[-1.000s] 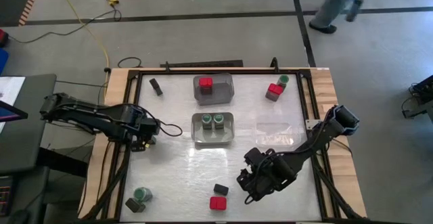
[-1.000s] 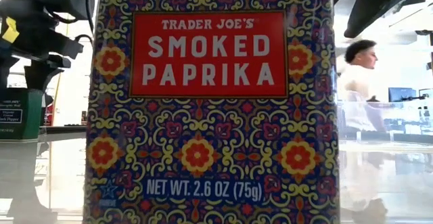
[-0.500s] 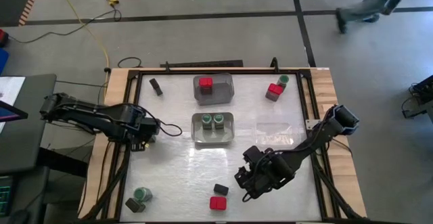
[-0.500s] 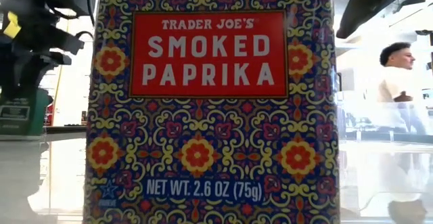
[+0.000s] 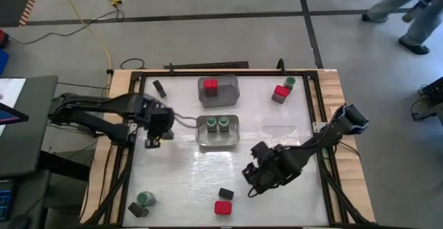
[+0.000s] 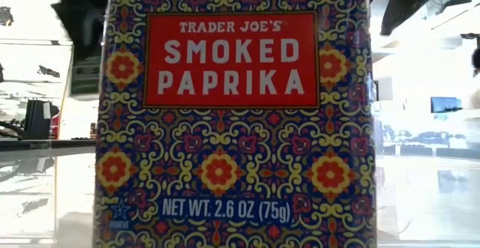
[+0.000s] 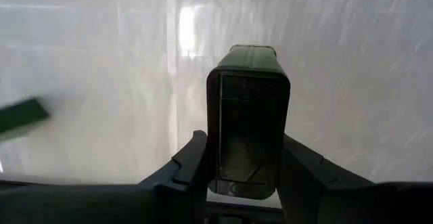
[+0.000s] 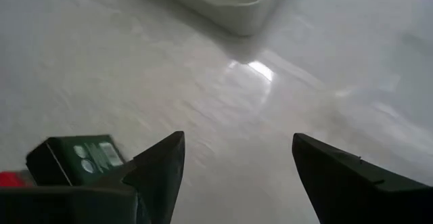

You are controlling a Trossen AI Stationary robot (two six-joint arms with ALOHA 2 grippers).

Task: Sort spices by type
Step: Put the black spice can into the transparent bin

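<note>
The dark tin's far end (image 7: 253, 57) sticks out beyond the left gripper's fingers, so the left gripper keeps carrying the tin to the open right gripper (image 8: 240, 163) until that one closes on it.
My left gripper (image 5: 153, 139) is over the table's left part, shut on a dark rectangular spice tin (image 7: 248, 116). My right gripper (image 8: 237, 173) hovers open over the near middle, just right of a dark tin (image 8: 74, 158) and a red-topped spice (image 5: 223, 207) standing on the table. One clear bin (image 5: 234, 90) holds a red-topped spice (image 5: 210, 85). Another bin (image 5: 218, 143) holds two green-lidded jars (image 5: 217, 123). A smoked paprika tin (image 6: 232, 113) fills the low view. My left gripper pinches the dark tin by its two long sides (image 7: 215, 149) between its two fingers (image 7: 193, 163). The tin's near end sits back between the fingers and its far end sticks out past them. The tin appears lifted clear of the table.
A dark tin (image 5: 160, 88) lies at the far left. A red-topped spice (image 5: 281, 93) and a green-lidded jar (image 5: 289, 82) stand at the far right. A green-lidded jar (image 5: 145, 199) and a dark tin (image 5: 136, 209) stand at the near left corner. Someone walks on the floor beyond.
My left gripper has shut on the dark tin, which stood on the table's left part, and has carried it up and toward the table's right, toward the bin with the green jars. My right gripper has drifted slightly toward the far edge, still open.
</note>
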